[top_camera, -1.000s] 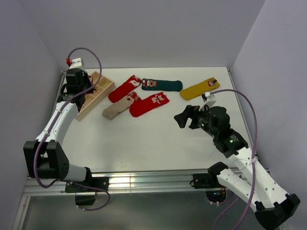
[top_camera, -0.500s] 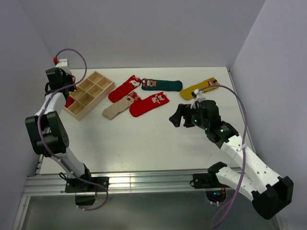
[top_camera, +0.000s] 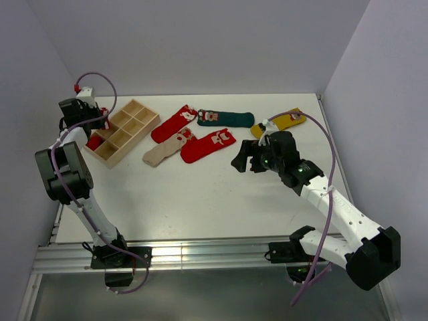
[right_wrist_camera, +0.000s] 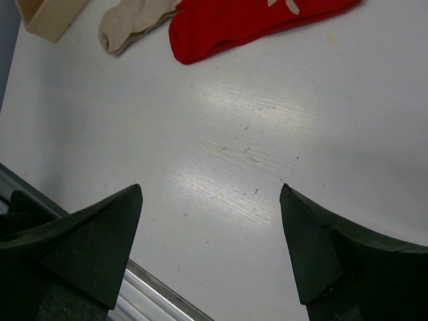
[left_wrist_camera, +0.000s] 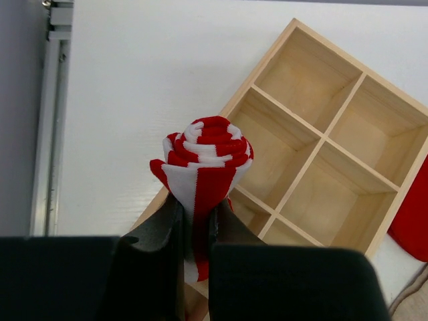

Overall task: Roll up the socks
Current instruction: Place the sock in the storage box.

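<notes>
I should go on lowering my left gripper toward the empty compartment [top_camera: 106, 132] beside the red roll, as the striped sock [left_wrist_camera: 208, 152] is rolled tight above the tray, and let go of the sock inside.
My left gripper [left_wrist_camera: 195, 207] is shut on a rolled red-and-white striped sock [left_wrist_camera: 207, 150], held over the far-left long edge of the wooden compartment tray [left_wrist_camera: 321, 140]. In the top view this roll [top_camera: 93, 142] shows red at the tray's [top_camera: 137, 120] far-left edge. Flat on the table lie two red socks [top_camera: 172, 124] [top_camera: 207, 146], a beige sock [top_camera: 164, 152], a dark green sock [top_camera: 226, 119] and a mustard sock [top_camera: 284, 122]. My right gripper [top_camera: 244, 160] stands open and empty above bare table, near the second red sock [right_wrist_camera: 254, 23] and the beige one [right_wrist_camera: 134, 23].
A red rolled sock lies in a compartment at the tray's left end, and the tray's other compartments look empty. A metal rail [right_wrist_camera: 154, 287] runs along the table's near edge. Grey walls close in the table at the left, back and right.
My left arm has swung from above the tray toward its left end, carrying the rolled sock. My right gripper has moved left and farther in, toward the flat socks, staying open.
</notes>
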